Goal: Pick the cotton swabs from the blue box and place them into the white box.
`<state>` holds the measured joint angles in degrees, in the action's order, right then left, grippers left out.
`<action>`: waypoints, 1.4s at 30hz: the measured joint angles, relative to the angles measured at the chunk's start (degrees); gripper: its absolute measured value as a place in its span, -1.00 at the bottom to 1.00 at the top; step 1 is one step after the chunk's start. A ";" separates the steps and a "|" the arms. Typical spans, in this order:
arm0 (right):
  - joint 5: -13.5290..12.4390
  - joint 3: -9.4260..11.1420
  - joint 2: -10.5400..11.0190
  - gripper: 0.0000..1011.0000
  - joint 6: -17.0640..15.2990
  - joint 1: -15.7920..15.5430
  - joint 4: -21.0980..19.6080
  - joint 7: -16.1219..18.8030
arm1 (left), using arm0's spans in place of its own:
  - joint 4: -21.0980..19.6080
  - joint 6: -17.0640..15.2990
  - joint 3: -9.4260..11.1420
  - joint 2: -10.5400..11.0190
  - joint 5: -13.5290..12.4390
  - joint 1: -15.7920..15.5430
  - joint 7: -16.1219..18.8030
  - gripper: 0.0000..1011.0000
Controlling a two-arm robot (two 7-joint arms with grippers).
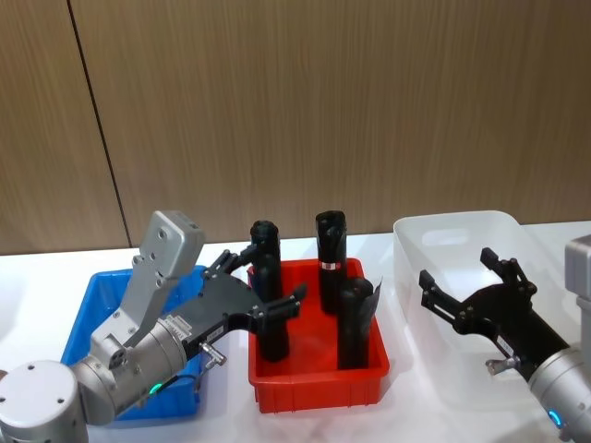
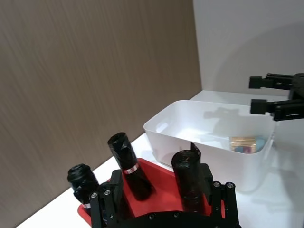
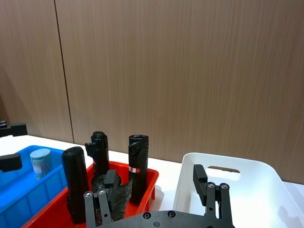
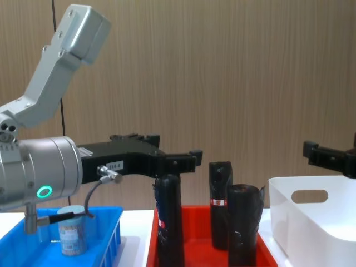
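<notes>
The black roll [image 4: 243,222] nearest the white box will stay stiff and rolled up when the robot lifts it, because it stands straight on its end [image 1: 353,358].
One tub of cotton swabs [image 4: 71,231] stands upright in the blue box [image 4: 109,236], also seen from the right wrist as cotton swabs [image 3: 40,164] in the blue box [image 3: 16,202]. Another tub of cotton swabs [image 2: 247,144] lies on the floor of the white box [image 2: 204,159]. My left gripper [image 1: 263,286] is open and holds nothing. It hangs high, with its fingers over the left side of the red crate. Over the white box [image 1: 452,231], my right gripper [image 1: 459,272] also hangs open, with nothing in it.
A red crate [image 1: 319,383] sits between the two boxes and holds three tall black rolls [image 1: 331,249]. The left fingertips are close to the nearest roll [image 1: 268,305]. A wooden wall panel stands right behind the white table.
</notes>
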<state>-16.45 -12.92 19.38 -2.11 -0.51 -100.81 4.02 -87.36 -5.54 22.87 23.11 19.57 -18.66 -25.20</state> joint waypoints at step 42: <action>-0.01 -0.02 -0.04 0.98 0.16 -0.33 -0.42 -0.19 | -5.86 4.81 3.19 -1.22 -8.10 5.11 24.55 0.99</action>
<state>-16.46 -12.94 19.34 -1.95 -0.84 -101.23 3.83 -93.22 -0.73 26.06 21.89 11.47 -13.55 -0.65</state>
